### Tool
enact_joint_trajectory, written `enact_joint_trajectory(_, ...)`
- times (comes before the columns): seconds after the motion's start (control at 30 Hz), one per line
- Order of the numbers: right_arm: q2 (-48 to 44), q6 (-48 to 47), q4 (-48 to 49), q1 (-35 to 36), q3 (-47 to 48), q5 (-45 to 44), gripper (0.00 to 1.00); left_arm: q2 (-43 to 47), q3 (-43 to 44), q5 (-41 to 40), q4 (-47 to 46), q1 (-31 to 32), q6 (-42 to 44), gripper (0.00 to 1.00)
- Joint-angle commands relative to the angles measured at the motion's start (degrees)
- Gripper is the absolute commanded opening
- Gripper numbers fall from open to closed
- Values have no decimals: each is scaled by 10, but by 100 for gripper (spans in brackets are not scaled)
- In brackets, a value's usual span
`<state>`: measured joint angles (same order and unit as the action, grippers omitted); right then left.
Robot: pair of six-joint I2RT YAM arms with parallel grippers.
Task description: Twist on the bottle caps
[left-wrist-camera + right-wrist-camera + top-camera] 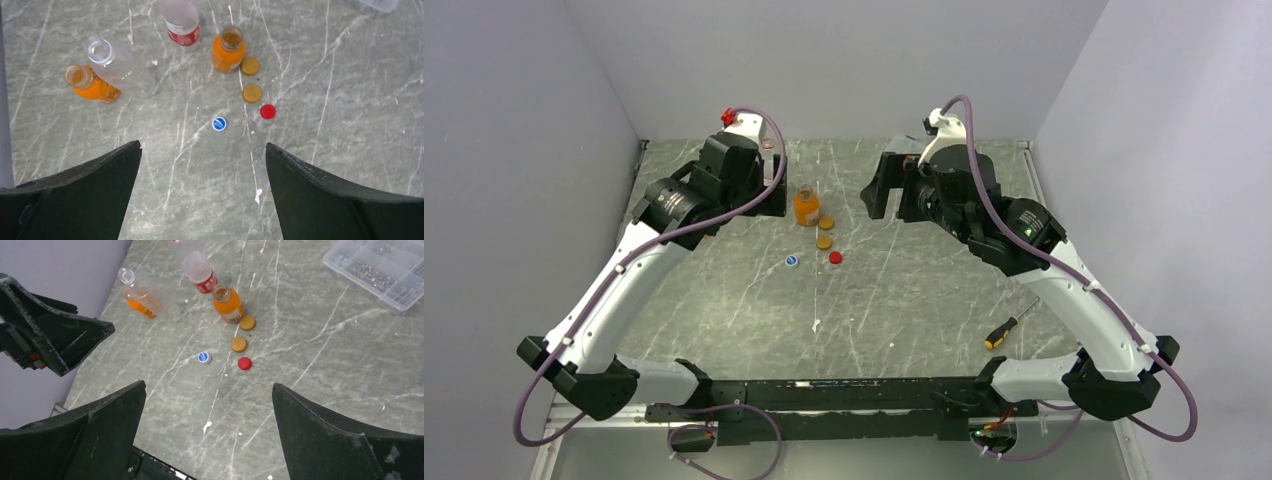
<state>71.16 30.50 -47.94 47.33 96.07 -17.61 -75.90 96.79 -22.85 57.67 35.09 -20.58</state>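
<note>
Next, I move my left gripper to the left, because it hovers close beside the orange bottle (pixel 806 208). Then my right gripper can lift the bottle by its neck (pixel 805 190) for a handover.
An open orange bottle (pixel 805 207) stands upright mid-table, also in the left wrist view (pixel 228 50) and the right wrist view (pixel 227 304). Two orange caps (pixel 250 65) (pixel 251 93), a red cap (pixel 268 111) and a blue cap with a white mark (pixel 219 123) lie loose just in front of it. A clear bottle with a red label band (pixel 182 22) stands behind. A second orange bottle (pixel 90 84) and a pale clear bottle (pixel 120 62) stand upright to the left. My left gripper (pixel 202 145) and right gripper (pixel 207 385) hover open and empty, above and apart from the caps.
A clear flat compartment box (pixel 380 270) sits at the back right. A yellow-and-black-handled screwdriver (pixel 1004 328) lies near the right arm's base. Grey walls close in the table on three sides. The left gripper's black body (pixel 50 335) shows at the left of the right wrist view.
</note>
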Motion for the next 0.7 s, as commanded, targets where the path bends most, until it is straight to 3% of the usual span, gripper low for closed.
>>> enact_joint_trajectory(0.0,-25,7,8,-1,-38,0,100,46,-36,49,-41,1,13,99)
enact_joint_trajectory(0.27,-17,-39,73,-3,-92,-1,100,76,-60,34,-50,1,15,99)
enact_joint_trajectory(0.43,72,-74,112,-3,-66,20,100,66,-50,-18,-49,0,29,99)
enact_joint_trajectory(0.67,254,-134,155,-6,49,48,97,62,-1,-59,-19,-15,34,99)
